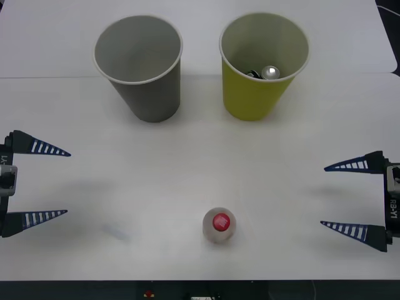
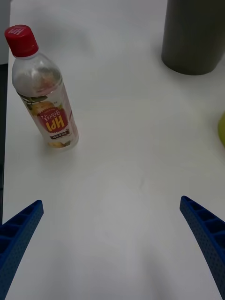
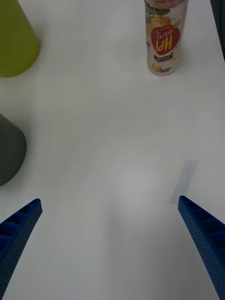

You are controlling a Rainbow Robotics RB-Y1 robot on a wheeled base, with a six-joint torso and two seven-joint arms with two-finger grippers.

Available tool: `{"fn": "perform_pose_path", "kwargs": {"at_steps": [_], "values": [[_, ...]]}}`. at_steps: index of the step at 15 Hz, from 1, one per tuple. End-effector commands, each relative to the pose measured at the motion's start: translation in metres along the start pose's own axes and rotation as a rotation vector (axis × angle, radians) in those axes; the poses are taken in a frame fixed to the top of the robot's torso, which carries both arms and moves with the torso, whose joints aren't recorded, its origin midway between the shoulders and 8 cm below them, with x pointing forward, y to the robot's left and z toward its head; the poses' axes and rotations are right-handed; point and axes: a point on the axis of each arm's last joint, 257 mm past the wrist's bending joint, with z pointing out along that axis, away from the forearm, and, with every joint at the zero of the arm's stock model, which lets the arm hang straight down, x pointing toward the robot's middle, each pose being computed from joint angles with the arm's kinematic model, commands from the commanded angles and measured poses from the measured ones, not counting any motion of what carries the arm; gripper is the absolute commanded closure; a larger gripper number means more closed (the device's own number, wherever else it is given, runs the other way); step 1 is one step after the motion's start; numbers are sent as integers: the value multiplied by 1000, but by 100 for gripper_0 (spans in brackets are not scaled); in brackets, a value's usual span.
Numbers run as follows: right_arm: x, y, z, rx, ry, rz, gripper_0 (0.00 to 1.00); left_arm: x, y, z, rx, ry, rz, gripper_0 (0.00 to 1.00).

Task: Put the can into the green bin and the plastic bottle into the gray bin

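The slim plastic bottle [image 1: 219, 225] is much narrower than the gray bin's opening [image 1: 138, 49], so the bottle will tip against the inside of the gray bin when I drop it in.
The can [image 1: 270, 72] lies inside the green bin [image 1: 255, 100] at the back right, its silver top showing. To the left of it stands the gray bin [image 1: 150, 94], with nothing showing inside. The plastic bottle [image 1: 219, 225] stands upright near the table's front edge, red cap up; it also shows in the right wrist view [image 2: 46, 96] and the left wrist view [image 3: 164, 40]. My left gripper [image 1: 67, 184] is open at the far left, well clear of the bottle. My right gripper [image 1: 322, 195] is open at the far right, also apart from the bottle.
The white table [image 1: 156, 187] stretches between the two grippers. Its dark front edge [image 1: 94, 290] runs just below the bottle. The gray bin [image 2: 194, 37] and an edge of the green bin [image 2: 221, 129] show in the right wrist view, and both bins show in the left wrist view.
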Motion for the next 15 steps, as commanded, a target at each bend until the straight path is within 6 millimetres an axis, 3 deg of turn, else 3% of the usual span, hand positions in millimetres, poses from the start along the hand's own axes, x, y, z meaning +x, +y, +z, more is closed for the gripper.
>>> {"fn": "perform_pose_path", "kwargs": {"at_steps": [1, 8, 15], "values": [[4, 6, 4, 4, -38, 12, 0, 0, 0, 0, 0, 0, 0, 0], [23, 22, 14, 38, -161, 2, 0, 0, 0, 0, 0, 0, 0, 0], [20, 52, 51, 33, -284, 98, 0, 0, 0, 0, 0, 0, 0, 0]]}}
